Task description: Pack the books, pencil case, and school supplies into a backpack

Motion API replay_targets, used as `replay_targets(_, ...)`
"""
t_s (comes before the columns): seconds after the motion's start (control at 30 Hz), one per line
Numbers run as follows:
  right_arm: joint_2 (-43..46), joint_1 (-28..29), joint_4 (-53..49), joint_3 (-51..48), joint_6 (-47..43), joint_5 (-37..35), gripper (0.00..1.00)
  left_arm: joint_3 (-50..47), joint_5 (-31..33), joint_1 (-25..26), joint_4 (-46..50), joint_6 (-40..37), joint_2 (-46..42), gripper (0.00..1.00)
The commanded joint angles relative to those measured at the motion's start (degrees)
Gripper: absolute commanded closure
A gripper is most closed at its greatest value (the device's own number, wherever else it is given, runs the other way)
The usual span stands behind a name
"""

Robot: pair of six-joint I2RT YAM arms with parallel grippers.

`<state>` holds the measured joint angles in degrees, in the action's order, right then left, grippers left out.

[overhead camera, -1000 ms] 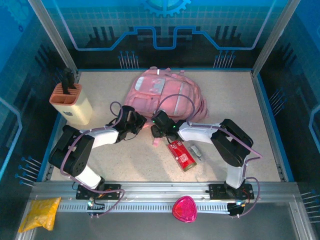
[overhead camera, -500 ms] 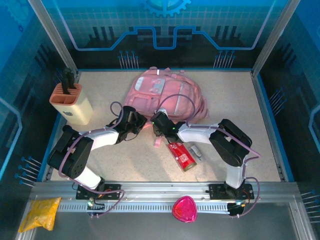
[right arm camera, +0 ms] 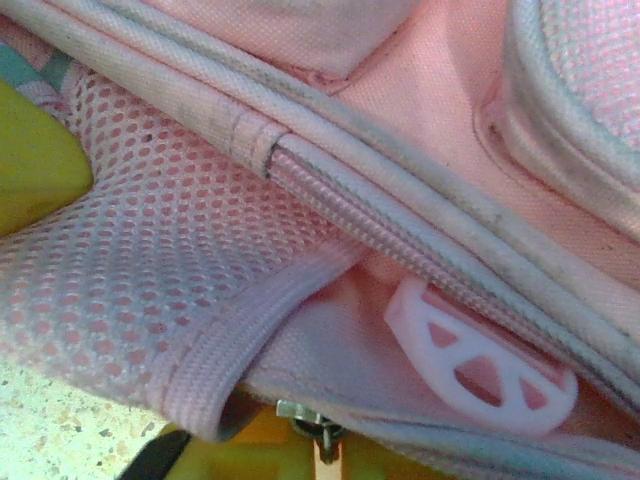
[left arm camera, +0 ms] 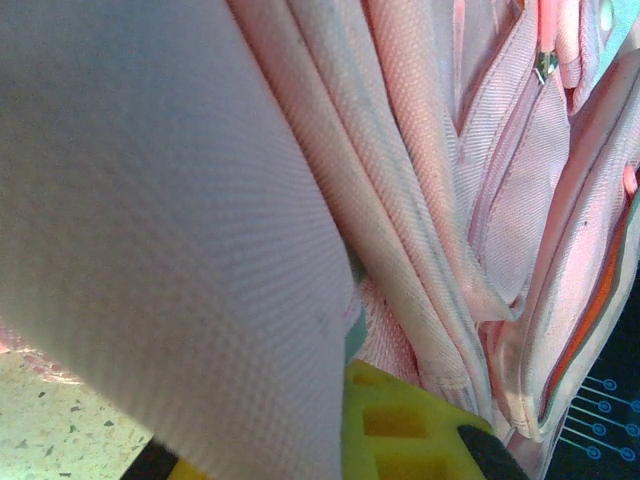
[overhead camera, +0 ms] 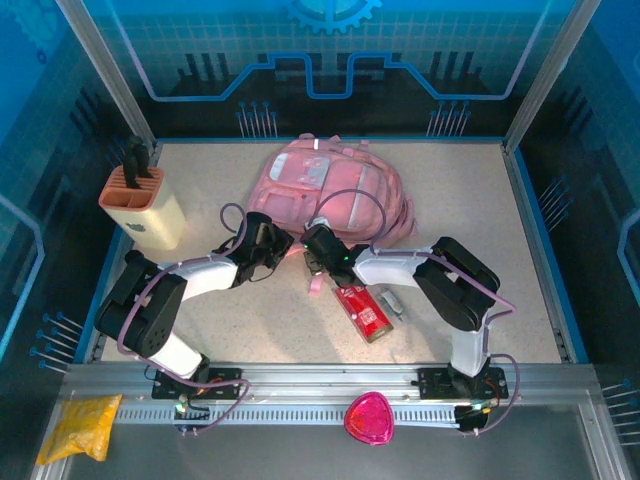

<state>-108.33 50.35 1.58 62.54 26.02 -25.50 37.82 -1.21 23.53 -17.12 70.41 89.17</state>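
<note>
The mesh pocket's band (right arm camera: 212,395) is bunched up against the zip pull, so my right gripper should pull the zip pull back and my left gripper should grab the backpack's edge (right arm camera: 375,412) next to it.
The pink backpack (overhead camera: 330,190) lies flat at the back middle of the table. My left gripper (overhead camera: 274,246) is at its near left edge, shut on a fold of its pink fabric (left arm camera: 200,250), with one yellow finger (left arm camera: 410,430) showing. My right gripper (overhead camera: 313,258) is at the near edge beside it, shut on a metal zip pull (right arm camera: 312,418) under the mesh pocket (right arm camera: 150,270). The red pencil case (overhead camera: 363,310) lies on the table in front of the right arm. The small grey-white school supply piece (overhead camera: 392,301) lies just right of it. The books are out of view.
A beige knife block (overhead camera: 142,207) stands at the left. A yellow plastic bag (overhead camera: 80,425) and a pink heart-shaped thing (overhead camera: 368,418) lie on the metal rail in front. A white plastic buckle (right arm camera: 480,365) sits by the zip. Bare table spreads to the right.
My right gripper has closed on the backpack's near edge and shifted slightly left. The left gripper has kept its grip and place.
</note>
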Motion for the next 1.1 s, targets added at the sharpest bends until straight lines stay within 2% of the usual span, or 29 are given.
replay_targets(0.0,1.4,0.1,4.6,0.1,-0.2,-2.5,0.97,1.5,-3.4,1.9,1.4,-1.9,-2.2,1.00)
replay_targets(0.13,3.6,0.0,0.1,-1.6,1.8,-4.0,1.00,2.6,-2.7,0.5,4.5,-4.2,-2.6,1.00)
replay_targets(0.33,10.3,-0.3,-3.9,-9.0,3.9,-6.7,1.00,3.7,-6.3,-5.5,5.1,-6.5,-2.2,1.00)
replay_targets(0.53,16.9,-4.6,-7.8,-16.1,6.0,-6.0,1.00,5.3,-6.9,-10.2,8.5,-9.8,-1.7,1.00)
replay_targets(0.7,21.9,-9.7,-11.7,-18.6,5.5,-0.6,1.00,10.2,-6.1,-13.4,13.9,-15.4,1.1,1.00)
replay_targets(0.8,22.5,-9.9,-12.7,-18.8,4.0,-1.3,1.00,14.0,-6.5,-14.8,15.2,-18.0,4.1,1.00)
replay_targets(0.9,21.2,-9.0,-11.9,-17.4,3.3,3.7,1.00,18.1,-8.4,-16.2,15.0,-18.8,7.6,1.00)
replay_targets(0.97,19.3,-7.0,-9.1,-16.1,2.8,9.3,1.00,21.6,-9.0,-16.5,16.2,-20.3,9.8,0.95)
replay_targets(1.07,14.5,-3.5,-8.8,-11.0,3.4,12.8,1.00,25.3,-9.5,-16.6,18.4,-24.4,11.6,0.69)
